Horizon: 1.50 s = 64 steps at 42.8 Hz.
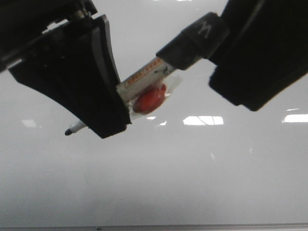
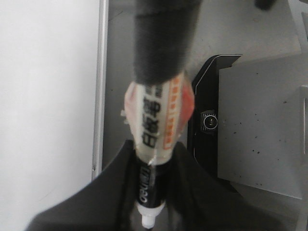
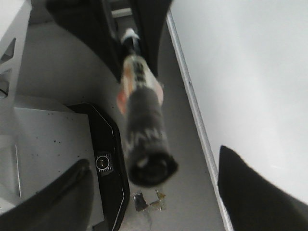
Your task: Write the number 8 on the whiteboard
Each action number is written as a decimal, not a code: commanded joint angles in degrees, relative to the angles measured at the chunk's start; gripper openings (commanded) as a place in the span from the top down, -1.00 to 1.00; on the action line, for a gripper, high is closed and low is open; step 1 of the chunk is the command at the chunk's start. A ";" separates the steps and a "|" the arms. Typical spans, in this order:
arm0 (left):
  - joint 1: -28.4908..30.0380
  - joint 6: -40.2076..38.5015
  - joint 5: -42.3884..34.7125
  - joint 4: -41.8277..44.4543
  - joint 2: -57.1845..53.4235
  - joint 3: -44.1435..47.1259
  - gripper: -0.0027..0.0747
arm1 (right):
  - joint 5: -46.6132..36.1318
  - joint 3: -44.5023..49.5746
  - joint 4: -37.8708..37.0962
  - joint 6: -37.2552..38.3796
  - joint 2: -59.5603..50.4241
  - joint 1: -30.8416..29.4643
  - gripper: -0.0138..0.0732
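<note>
The marker is in my left gripper, held close to its writing tip (image 1: 75, 127), so my right gripper should take hold of the marker's black rear end (image 1: 193, 41) and write the 8.
The whiteboard (image 1: 192, 168) is glossy pale grey with bright light reflections and fills the front view. No number 8 shows on it. My left gripper (image 1: 103, 120) is shut on a black marker (image 1: 144, 82) that has a white label and red tape. The marker's dark tip (image 1: 70, 130) sticks out past the fingers, over the board. The tip is clear of the board. In the left wrist view the gripper (image 2: 151, 211) holds the marker (image 2: 156, 120) near its tip. My right gripper (image 3: 151, 202) is open. Its fingers stand wide on either side of the marker's black rear end (image 3: 144, 154).
The board's thin metal frame runs along the near edge (image 1: 154, 226) and also shows in the left wrist view (image 2: 98, 96). Beside the board lie a black device with a round button (image 3: 103, 161), a speckled grey plate (image 2: 260, 120) and tape scraps (image 3: 149, 199).
</note>
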 commanded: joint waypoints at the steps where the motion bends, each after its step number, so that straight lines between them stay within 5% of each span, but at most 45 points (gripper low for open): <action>1: -0.42 0.07 -1.56 -1.71 -1.38 -2.05 0.99 | -3.48 -2.75 3.09 -0.70 0.34 1.49 -0.60; 7: -0.42 0.07 -1.56 -1.71 -1.38 -2.05 0.99 | -4.28 -3.47 4.82 -0.75 2.24 1.60 -0.53; 31: -0.42 0.07 -2.48 -1.71 -1.38 -2.05 0.95 | -3.28 -3.67 6.47 -0.81 3.01 1.60 0.51; 42: -0.31 -0.83 -2.61 -1.21 -2.08 -2.05 0.00 | -2.61 -3.67 6.13 -0.81 3.01 1.53 0.83; 48: 0.48 -3.09 -2.85 0.64 -4.89 -2.05 -0.17 | -1.98 -3.67 3.64 -0.08 1.60 0.64 0.84; 60: 14.32 -10.24 -4.26 1.55 -14.64 0.84 -0.17 | -1.42 -3.42 -10.68 19.71 -7.24 -13.39 0.84; 64: 21.37 -11.67 -6.57 -0.97 -17.51 2.99 -0.17 | -8.22 -0.48 -10.51 30.31 -11.03 -20.36 0.84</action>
